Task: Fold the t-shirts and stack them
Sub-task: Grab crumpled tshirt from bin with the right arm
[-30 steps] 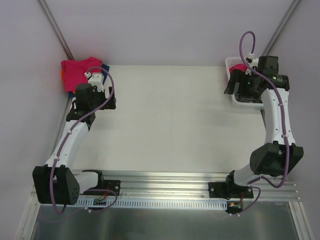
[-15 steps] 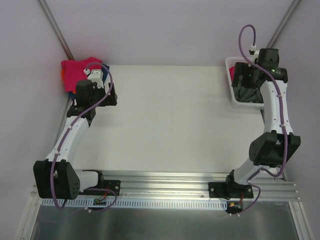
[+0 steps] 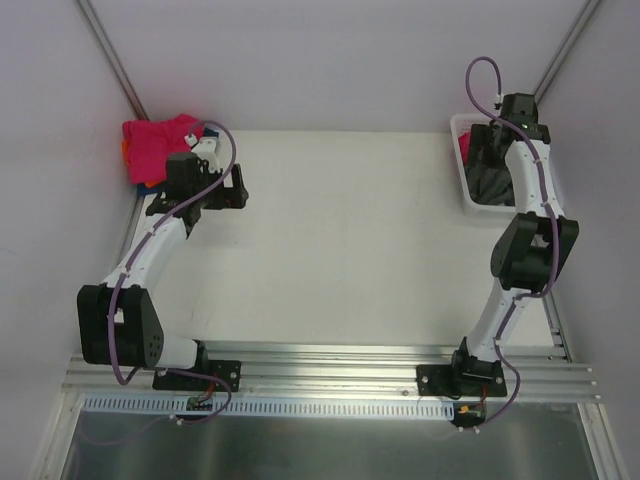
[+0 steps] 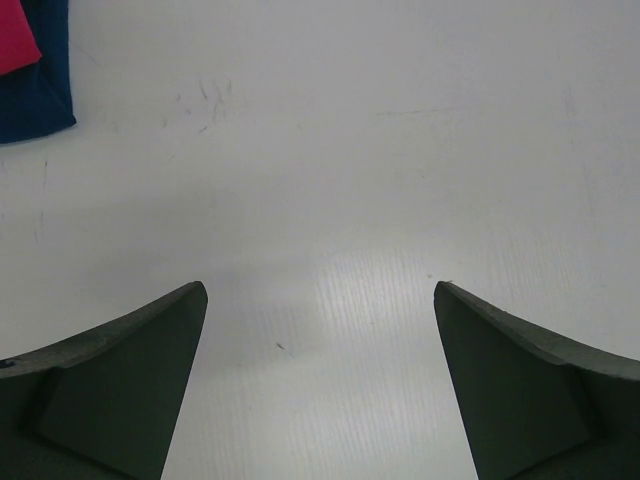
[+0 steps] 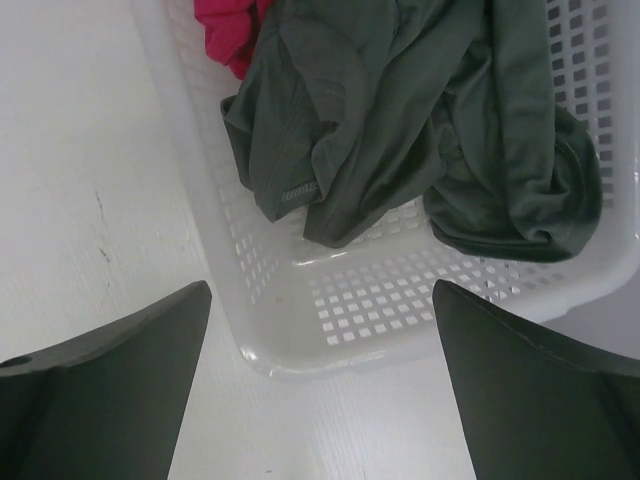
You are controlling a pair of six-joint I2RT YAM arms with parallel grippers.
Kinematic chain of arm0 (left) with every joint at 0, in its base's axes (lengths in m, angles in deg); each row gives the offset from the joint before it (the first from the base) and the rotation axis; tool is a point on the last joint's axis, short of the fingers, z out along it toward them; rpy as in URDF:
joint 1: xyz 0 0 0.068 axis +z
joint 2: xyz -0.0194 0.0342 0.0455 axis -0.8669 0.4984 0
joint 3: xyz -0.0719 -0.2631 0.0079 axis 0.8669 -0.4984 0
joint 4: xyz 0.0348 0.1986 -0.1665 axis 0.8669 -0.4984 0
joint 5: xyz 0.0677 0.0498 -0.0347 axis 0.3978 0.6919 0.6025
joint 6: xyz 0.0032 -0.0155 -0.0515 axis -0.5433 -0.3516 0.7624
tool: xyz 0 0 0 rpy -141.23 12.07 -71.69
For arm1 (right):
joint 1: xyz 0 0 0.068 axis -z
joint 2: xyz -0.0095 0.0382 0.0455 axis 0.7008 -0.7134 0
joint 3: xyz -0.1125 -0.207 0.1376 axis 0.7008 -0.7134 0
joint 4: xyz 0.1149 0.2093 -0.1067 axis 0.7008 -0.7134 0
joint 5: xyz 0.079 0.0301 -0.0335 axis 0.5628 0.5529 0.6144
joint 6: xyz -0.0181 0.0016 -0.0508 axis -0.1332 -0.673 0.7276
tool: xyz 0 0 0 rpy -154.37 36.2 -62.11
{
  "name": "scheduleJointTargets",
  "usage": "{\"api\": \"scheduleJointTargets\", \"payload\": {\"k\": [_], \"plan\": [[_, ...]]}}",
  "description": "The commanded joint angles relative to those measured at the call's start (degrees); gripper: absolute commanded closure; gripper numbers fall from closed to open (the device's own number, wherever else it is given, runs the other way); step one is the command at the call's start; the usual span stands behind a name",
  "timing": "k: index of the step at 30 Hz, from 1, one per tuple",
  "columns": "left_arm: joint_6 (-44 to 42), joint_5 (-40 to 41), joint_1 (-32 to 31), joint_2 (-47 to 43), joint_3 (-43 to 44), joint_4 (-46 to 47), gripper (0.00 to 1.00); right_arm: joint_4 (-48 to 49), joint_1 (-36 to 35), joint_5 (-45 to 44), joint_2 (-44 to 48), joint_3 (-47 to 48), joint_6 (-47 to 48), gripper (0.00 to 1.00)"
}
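Observation:
The dark grey t-shirt's top fold [image 5: 335,105] faces the robot's open fingers, clear of the pink one, so the right gripper keeps going down to that fold [image 5: 338,120] and closes.
A folded stack of t-shirts [image 3: 155,145], bright pink on top with blue and orange edges, lies at the table's far left corner. Its blue corner [image 4: 35,90] and pink corner [image 4: 14,35] show at the top left of the left wrist view. My left gripper [image 3: 238,188] is to the right of the stack, open over bare table [image 4: 320,287], holding nothing. A crumpled dark grey t-shirt [image 5: 420,120] and a pink one [image 5: 230,35] lie in the white lattice basket [image 5: 400,300]. My right gripper [image 5: 320,285] hangs open above the basket's near corner, empty.
The basket [image 3: 470,203] stands at the table's far right edge, close to the right wall. Purple walls close in the back and both sides. The aluminium rail [image 3: 330,365] with both arm bases runs along the near edge.
The left gripper swung right, a little away from the pink stack. The right arm stretched farther out over the basket. Both grippers stayed open.

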Motion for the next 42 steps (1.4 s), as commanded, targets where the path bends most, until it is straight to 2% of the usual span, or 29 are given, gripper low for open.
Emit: {"api": "scheduleJointTargets", "payload": {"k": [1, 3, 5, 11, 21, 25, 29, 34, 40, 41, 42], "plan": [[-4.22, 1.37, -0.33, 2.11, 2.69, -0.79, 0.01, 1.0, 0.4, -2.53, -5.02, 6.1, 0.61, 0.01], [-3.7, 1.9, -0.33, 3.25, 3.39, -0.96, 0.01, 1.17, 0.4, -3.33, -8.63, 7.95, 0.43, 0.0], [-2.48, 0.86, -0.42, 3.61, 3.66, -0.96, 0.01, 1.87, 0.4, -3.77, -10.39, 9.09, 0.35, 0.04], [0.16, -0.47, -1.47, 4.05, 3.31, -1.23, 0.01, 3.01, 0.4, -5.44, -12.77, 10.15, 0.35, 0.05], [3.42, -2.14, -2.35, 3.87, 0.76, -1.4, 0.01, 7.5, 0.4, -11.77, -14.44, 11.55, 0.96, 0.19], [3.86, -2.49, -2.7, 4.14, 1.11, -1.49, 0.01, 7.76, 0.31, -12.3, -17.43, 14.11, 0.61, 0.21], [4.39, -2.58, -2.88, 4.31, 0.67, -1.58, 0.01, 7.76, -0.21, -11.33, -18.92, 14.46, 0.61, 0.33], [4.65, -2.58, -2.97, 4.14, -0.03, -1.67, 0.01, 7.68, -0.65, -10.8, -20.16, 14.72, 0.79, 0.34], [5.18, -2.75, -3.15, 4.75, -0.03, -1.67, 0.01, 7.15, -0.65, -8.26, -20.33, 14.9, 1.05, 0.59], [5.18, -2.67, -3.32, 5.19, 0.23, -1.67, 0.01, 7.06, -0.65, -8.34, -20.16, 14.81, 1.05, 0.74], [5.26, -2.84, -3.49, 5.37, 0.41, -1.67, 0.01, 7.06, -0.65, -8.34, -20.07, 14.55, 1.05, 0.81]]}}
